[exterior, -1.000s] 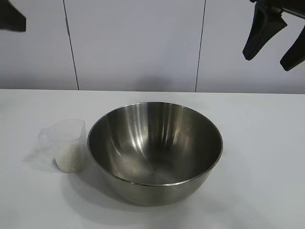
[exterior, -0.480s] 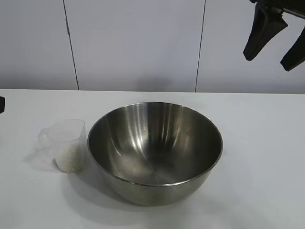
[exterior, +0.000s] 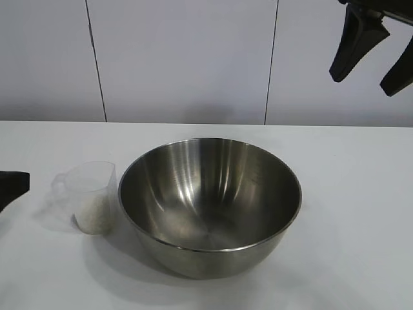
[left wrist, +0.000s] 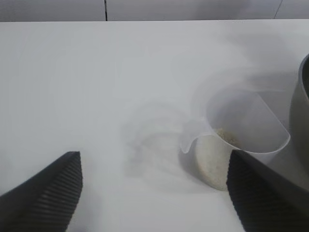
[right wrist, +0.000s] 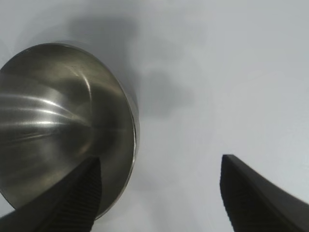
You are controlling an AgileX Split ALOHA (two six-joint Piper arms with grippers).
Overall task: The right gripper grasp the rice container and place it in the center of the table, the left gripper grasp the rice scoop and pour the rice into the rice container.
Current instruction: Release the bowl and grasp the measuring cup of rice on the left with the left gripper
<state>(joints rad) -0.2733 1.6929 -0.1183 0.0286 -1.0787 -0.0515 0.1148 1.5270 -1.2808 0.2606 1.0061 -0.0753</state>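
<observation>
The rice scoop's body [left wrist: 248, 123] is ahead of one finger of my open left gripper. Next, I lower and move across to centre the handle [left wrist: 191, 136] before I close.
The rice container [exterior: 210, 200], a wide steel bowl, stands empty in the middle of the table [exterior: 361, 194]. The rice scoop [exterior: 87, 197], a clear plastic cup holding rice [exterior: 93, 216], stands upright just left of the bowl. One finger [exterior: 13, 184] of my left gripper shows low at the left edge, left of the scoop. In the left wrist view the left gripper [left wrist: 154, 159] is open and empty, with the scoop [left wrist: 241, 125] just off one finger [left wrist: 265, 193] and the bowl's rim [left wrist: 300, 106] beyond. My right gripper [exterior: 361, 81] hangs open high at the right, above the table; its wrist view [right wrist: 161, 162] shows the bowl [right wrist: 58, 125] below.
A white panelled wall [exterior: 187, 58] runs behind the table. Bare tabletop lies to the right of the bowl and in front of it.
My left gripper has dropped from the upper left corner down to table height at the left edge, beside the scoop. The right gripper, bowl and scoop have not moved.
</observation>
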